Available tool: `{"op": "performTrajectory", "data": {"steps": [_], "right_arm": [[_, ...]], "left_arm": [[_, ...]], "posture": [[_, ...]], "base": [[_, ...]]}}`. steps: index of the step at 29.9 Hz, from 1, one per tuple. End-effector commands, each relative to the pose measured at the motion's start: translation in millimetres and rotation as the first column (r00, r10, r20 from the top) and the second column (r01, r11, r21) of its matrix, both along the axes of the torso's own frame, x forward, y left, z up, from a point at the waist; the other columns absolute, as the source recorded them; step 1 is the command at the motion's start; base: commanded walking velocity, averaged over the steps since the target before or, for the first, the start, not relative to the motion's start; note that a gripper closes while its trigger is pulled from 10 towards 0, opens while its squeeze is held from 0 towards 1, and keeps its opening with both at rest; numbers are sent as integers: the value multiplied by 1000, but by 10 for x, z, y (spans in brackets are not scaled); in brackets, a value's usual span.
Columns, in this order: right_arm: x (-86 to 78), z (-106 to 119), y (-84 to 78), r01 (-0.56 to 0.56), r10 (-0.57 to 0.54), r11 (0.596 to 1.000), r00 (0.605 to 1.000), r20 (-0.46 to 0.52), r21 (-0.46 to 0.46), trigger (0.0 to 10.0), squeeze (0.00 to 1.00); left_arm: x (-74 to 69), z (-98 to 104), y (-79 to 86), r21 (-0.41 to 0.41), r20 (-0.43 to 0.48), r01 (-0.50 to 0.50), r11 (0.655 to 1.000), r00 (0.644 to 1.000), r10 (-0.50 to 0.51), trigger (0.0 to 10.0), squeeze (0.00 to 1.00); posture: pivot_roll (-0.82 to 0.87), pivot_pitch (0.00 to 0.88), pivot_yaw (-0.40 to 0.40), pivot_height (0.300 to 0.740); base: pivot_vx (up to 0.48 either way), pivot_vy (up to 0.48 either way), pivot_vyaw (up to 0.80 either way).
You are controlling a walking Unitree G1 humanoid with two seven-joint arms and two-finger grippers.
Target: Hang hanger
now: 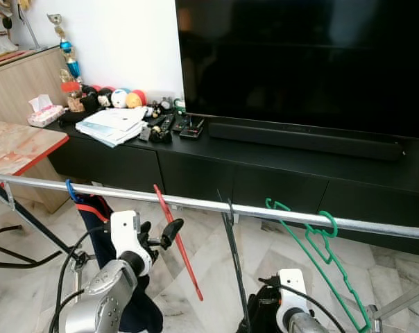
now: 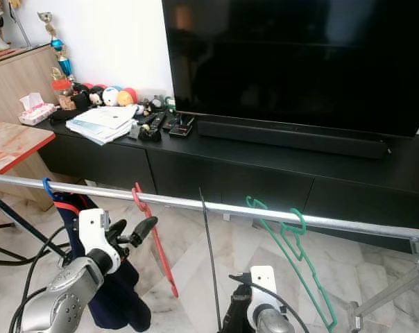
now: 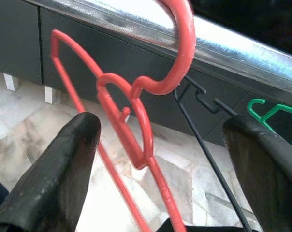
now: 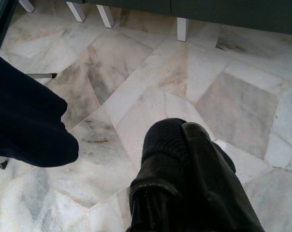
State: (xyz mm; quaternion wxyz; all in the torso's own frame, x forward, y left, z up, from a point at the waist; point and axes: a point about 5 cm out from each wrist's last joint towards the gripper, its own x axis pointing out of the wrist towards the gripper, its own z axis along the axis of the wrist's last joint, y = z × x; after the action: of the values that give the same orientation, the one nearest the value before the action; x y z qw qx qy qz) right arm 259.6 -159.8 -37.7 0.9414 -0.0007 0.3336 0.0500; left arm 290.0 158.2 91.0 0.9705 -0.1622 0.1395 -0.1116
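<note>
The red hanger should slip freely off the metal rail by itself when I lift it, as its wide hook loops loosely, clear of the black hanger.
A red hanger hangs by its hook on the metal rail that crosses in front of me. My left gripper is open just below the rail, its fingers standing either side of the red hanger's neck without touching it. On the same rail to the right hang a thin black hanger and a green hanger. My right gripper is low over the marble floor, shut on a black garment.
A blue hanger carrying a navy garment hangs at the rail's left end. Behind the rail stands a black TV cabinet with a large TV, papers and toys. A wooden table is at the left.
</note>
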Motion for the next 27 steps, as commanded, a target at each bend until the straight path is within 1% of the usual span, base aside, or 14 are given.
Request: {"op": "performTrajectory", "data": {"steps": [1,2,3,4,7,10,14,15,18,21,25,27], "right_arm": [[15,10,65,-15,15,1000,1000,6,18,10000,0],[15,10,65,-15,15,1000,1000,6,18,10000,0],[12,8,68,-16,16,1000,1000,6,19,10000,0],[12,8,68,-18,18,1000,1000,6,19,10000,0],[13,9,68,-19,19,1000,1000,6,19,10000,0],[13,9,65,-21,21,1000,1000,5,17,10000,0],[16,11,63,-18,18,1000,1000,8,16,10000,0],[20,15,61,-15,15,1000,1000,10,17,10000,0],[25,18,60,-13,13,1000,1000,11,17,10000,0],[32,24,61,-11,11,1000,1000,13,19,10000,0],[37,28,62,-8,8,1000,1000,16,21,10000,0],[40,31,64,-6,6,1000,1000,18,23,10000,0]], "left_arm": [[-3,-55,-6,303,-217,108,947,975,-42,10000,0],[-3,-55,-6,303,-217,108,947,975,-42,10000,0],[-16,-80,5,342,-243,118,932,969,-34,10000,0],[-40,-105,30,364,-255,102,926,967,-6,10000,0],[-49,-120,51,381,-256,80,921,966,22,10000,0],[-39,-118,60,377,-248,40,926,967,59,10000,0],[2,-55,27,380,-237,30,924,969,66,10000,0],[31,-33,4,376,-218,17,926,973,71,10000,0],[78,-23,-19,379,-198,-3,925,977,85,10000,0],[149,-14,-91,362,-178,-1,932,982,70,10000,0],[199,-14,-143,356,-173,13,934,984,53,10000,0],[246,-6,-193,353,-159,35,935,987,23,10000,0]], "posture": [[-55,0,123,740],[-55,0,123,740],[-55,0,123,740],[-53,0,122,740],[-54,0,123,740],[-53,0,120,740],[-53,0,119,740],[-50,0,117,740],[-49,0,114,740],[-51,0,112,740],[-52,0,111,740],[-54,0,111,740]], "base": [[0,0,0],[0,0,0],[0,0,0],[0,0,0],[0,0,0],[0,0,0],[0,0,0],[0,0,0],[0,0,0],[0,0,0],[0,0,0],[0,0,0]]}}
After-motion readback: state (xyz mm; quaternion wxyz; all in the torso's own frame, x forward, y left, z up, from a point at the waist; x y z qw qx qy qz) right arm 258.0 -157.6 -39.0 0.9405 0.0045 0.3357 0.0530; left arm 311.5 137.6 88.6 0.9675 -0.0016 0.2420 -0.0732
